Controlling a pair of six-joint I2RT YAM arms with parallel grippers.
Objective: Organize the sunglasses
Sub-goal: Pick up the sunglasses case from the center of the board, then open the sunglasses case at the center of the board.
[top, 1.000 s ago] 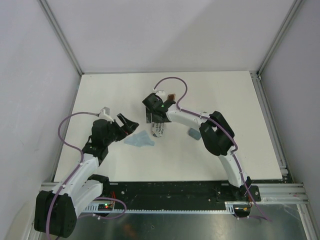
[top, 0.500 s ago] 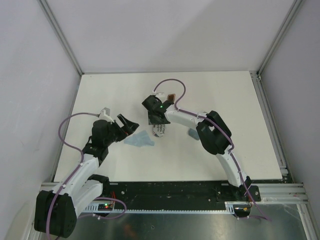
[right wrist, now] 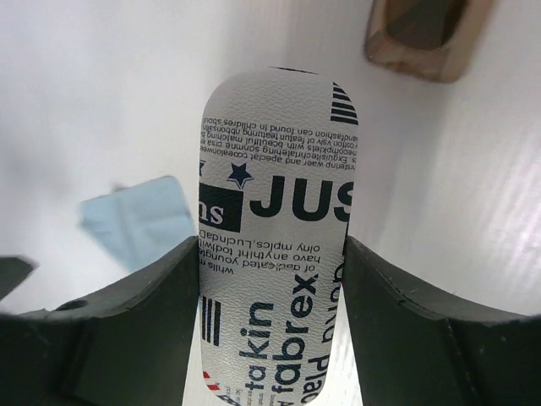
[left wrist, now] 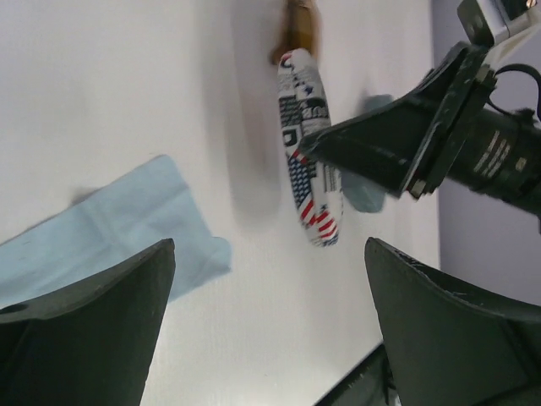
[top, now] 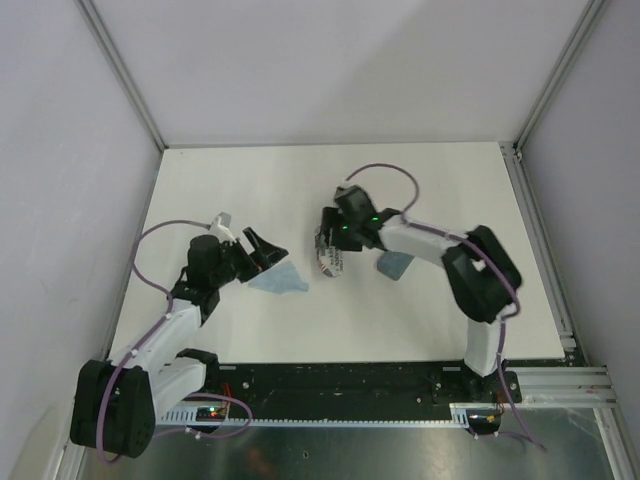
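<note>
My open left gripper should keep going, because my right gripper is holding the case with its striped end (top: 331, 267) free. It should head toward that end (left wrist: 319, 222) until the left gripper's fingers close around it.
My right gripper (top: 334, 243) is shut on an oblong case printed with newsprint text and a flag pattern (top: 329, 263); in the right wrist view its fingers (right wrist: 161, 296) press both sides of the case (right wrist: 275, 211). The brown-amber sunglasses (right wrist: 423, 34) lie just beyond the case's far end and also show in the left wrist view (left wrist: 300, 25). The white-framed sunglasses are out of view. My left gripper (top: 266, 248) is open and empty, above the left edge of a light blue cloth (top: 281, 280). The left wrist view shows that cloth (left wrist: 127, 220) and the case (left wrist: 308, 144).
A grey-blue hard case (top: 393, 265) lies right of the printed case, partly under the right arm. The white table (top: 240, 190) is bounded by grey walls at the back and sides and by a black rail (top: 330, 380) at the near edge.
The right arm has swung to the right, carrying the printed case a little rightward. The left gripper has moved slightly right, closer to the cloth.
</note>
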